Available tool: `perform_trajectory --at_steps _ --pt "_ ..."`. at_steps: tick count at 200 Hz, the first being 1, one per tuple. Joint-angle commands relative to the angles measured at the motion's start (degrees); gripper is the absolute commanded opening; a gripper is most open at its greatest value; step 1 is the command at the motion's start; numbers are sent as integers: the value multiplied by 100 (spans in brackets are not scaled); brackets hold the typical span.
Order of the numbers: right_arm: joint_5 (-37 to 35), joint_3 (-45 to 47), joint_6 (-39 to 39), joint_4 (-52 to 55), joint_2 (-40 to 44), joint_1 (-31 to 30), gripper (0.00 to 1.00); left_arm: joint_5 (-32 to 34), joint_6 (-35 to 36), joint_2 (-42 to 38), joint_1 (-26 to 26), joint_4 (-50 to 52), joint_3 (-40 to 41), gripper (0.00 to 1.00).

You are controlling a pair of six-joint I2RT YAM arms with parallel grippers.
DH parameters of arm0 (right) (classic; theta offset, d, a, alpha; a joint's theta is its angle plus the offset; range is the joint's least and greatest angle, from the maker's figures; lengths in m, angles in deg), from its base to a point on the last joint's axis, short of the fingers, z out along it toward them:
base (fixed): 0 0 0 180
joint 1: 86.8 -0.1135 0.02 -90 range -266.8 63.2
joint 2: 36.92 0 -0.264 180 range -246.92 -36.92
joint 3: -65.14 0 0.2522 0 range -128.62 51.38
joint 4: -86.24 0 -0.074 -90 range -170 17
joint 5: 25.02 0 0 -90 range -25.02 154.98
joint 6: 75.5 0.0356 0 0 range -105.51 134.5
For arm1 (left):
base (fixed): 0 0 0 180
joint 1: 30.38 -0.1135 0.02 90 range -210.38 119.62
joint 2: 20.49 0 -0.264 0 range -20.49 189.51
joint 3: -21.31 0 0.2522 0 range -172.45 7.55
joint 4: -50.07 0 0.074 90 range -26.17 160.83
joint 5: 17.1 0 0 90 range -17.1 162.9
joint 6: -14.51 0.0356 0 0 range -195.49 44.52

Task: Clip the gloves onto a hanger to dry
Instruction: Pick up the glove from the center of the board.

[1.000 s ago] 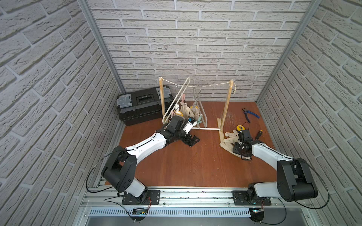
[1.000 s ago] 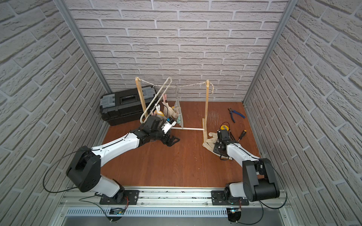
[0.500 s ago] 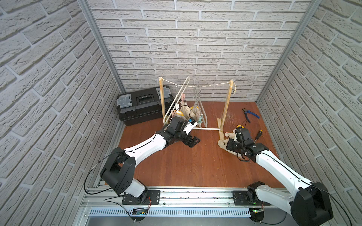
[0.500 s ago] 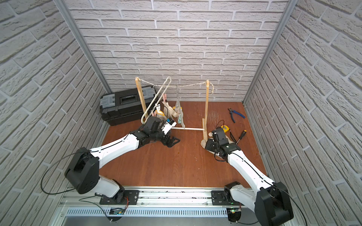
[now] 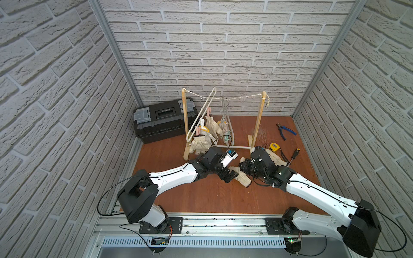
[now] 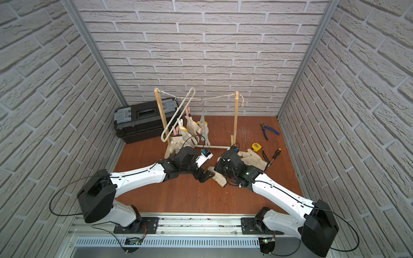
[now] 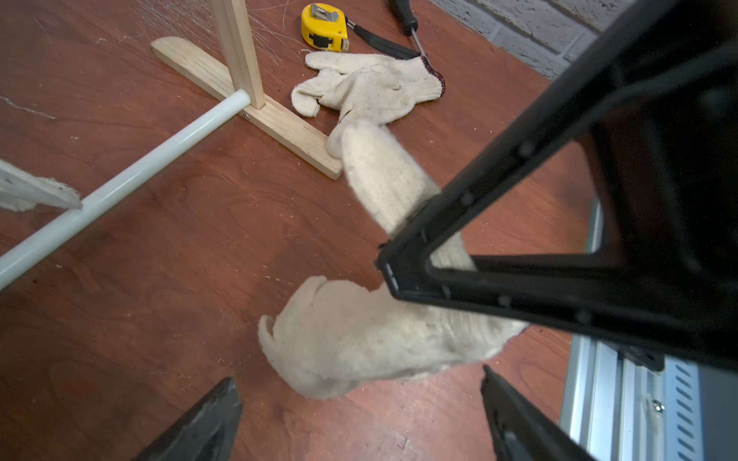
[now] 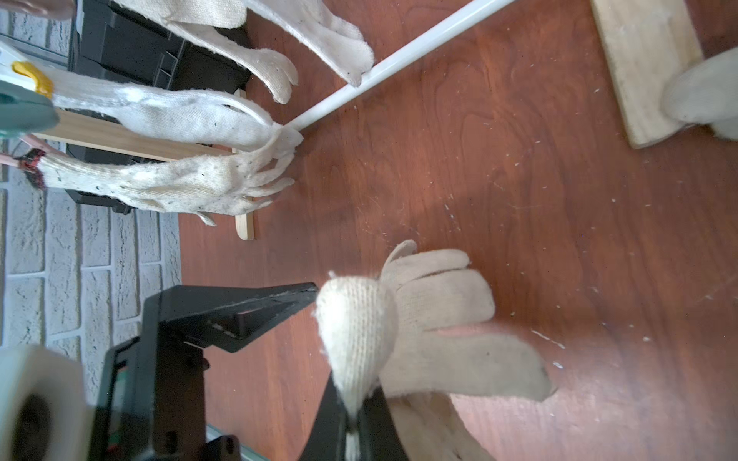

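The glove's cuff (image 5: 247,184) hangs low while my right gripper holds the glove (image 7: 383,175) by a finger, so I'll lift the glove and bring my left gripper to the cuff.
My right gripper (image 8: 353,415) is shut on a finger of an off-white glove (image 8: 439,319), and the rest of that glove (image 5: 242,176) droops to the floor mid-table. My left gripper (image 7: 358,377) is open, with its fingers spread towards the glove's body (image 7: 359,339) without touching it. In both top views the two grippers face each other, left (image 6: 206,175) and right (image 6: 218,166). Another glove (image 5: 277,158) lies by the rack's right foot. A tilted white hanger (image 5: 202,116) on the string carries clipped gloves (image 5: 201,143).
The wooden drying rack (image 5: 259,118) with its white bottom bar (image 7: 120,183) stands just behind both grippers. A black toolbox (image 5: 163,120) sits at the back left. Blue pliers (image 5: 286,130), a yellow tape measure (image 5: 274,147) and a screwdriver (image 5: 293,154) lie at the right.
The right gripper closed on a glove by the rack's right foot and carried it left to mid-table. The left gripper came forward from the rack to meet it.
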Motion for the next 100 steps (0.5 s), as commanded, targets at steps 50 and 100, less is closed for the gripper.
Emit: perform_trajectory --at_steps 50,100 --pt "72 -191 506 -814 -105 -92 3 -511 236 -132 -7 -808 216 79" --pt "106 -220 508 -867 -126 -93 3 -1022 288 -63 -101 -672 68 59"
